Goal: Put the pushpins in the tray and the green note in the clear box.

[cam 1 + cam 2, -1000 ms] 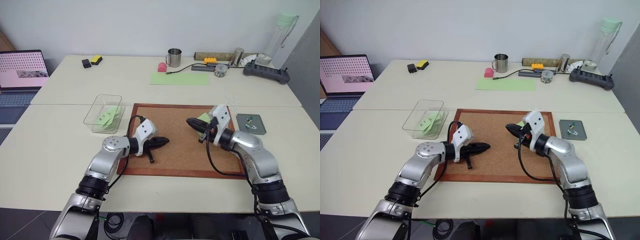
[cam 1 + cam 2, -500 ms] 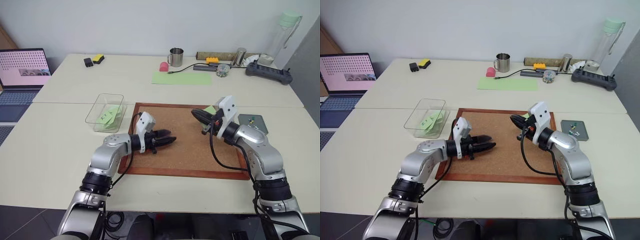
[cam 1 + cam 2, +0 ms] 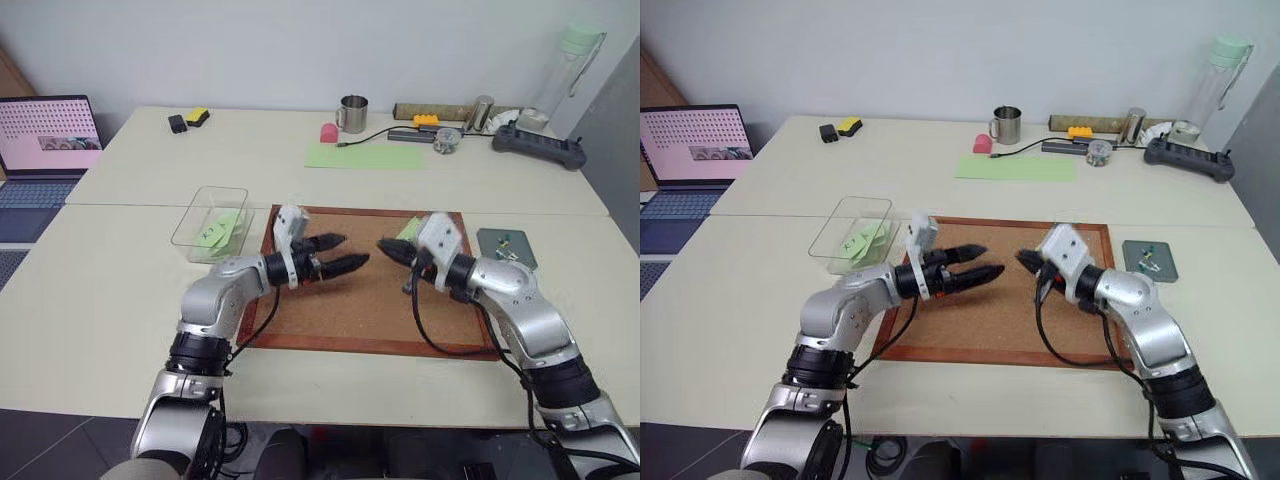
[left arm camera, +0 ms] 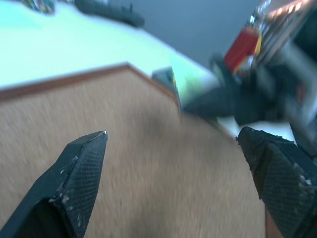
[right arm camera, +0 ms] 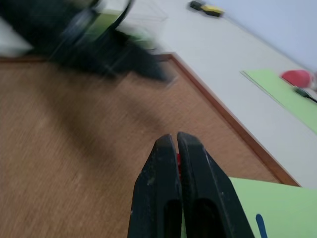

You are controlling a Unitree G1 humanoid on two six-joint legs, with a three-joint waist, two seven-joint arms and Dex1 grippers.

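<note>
My left gripper will pull the green note (image 3: 409,229) away, and the note will stay straight and hardly sag, because it sticks out flat beside my right gripper's fingers (image 3: 404,238).
My right gripper (image 3: 383,246) hovers over the cork board (image 3: 350,300), shut. A sliver of red, the red pushpin (image 5: 178,157), shows between its fingers. The green note (image 3: 408,231) clings beside those fingers, lifted off the board, and also shows in the right wrist view (image 5: 267,208). My left gripper (image 3: 348,252) is open and empty, level, its tips facing the right gripper's tips a short gap away. The dark-grey tray (image 3: 520,260) lies right of the board with a green pushpin (image 3: 507,238) in it. The clear box (image 3: 195,225) stands left of the board, with green notes inside.
A laptop (image 3: 45,130) sits at the far left. Along the back of the table stand a metal mug (image 3: 350,113), a large pale-green sheet (image 3: 365,155), a power strip (image 3: 535,145) and a tall bottle (image 3: 570,60).
My left gripper went from shut to open, rose and swung its tips toward the right gripper. The right gripper stayed shut and rolled, and the green note moved along with it.
</note>
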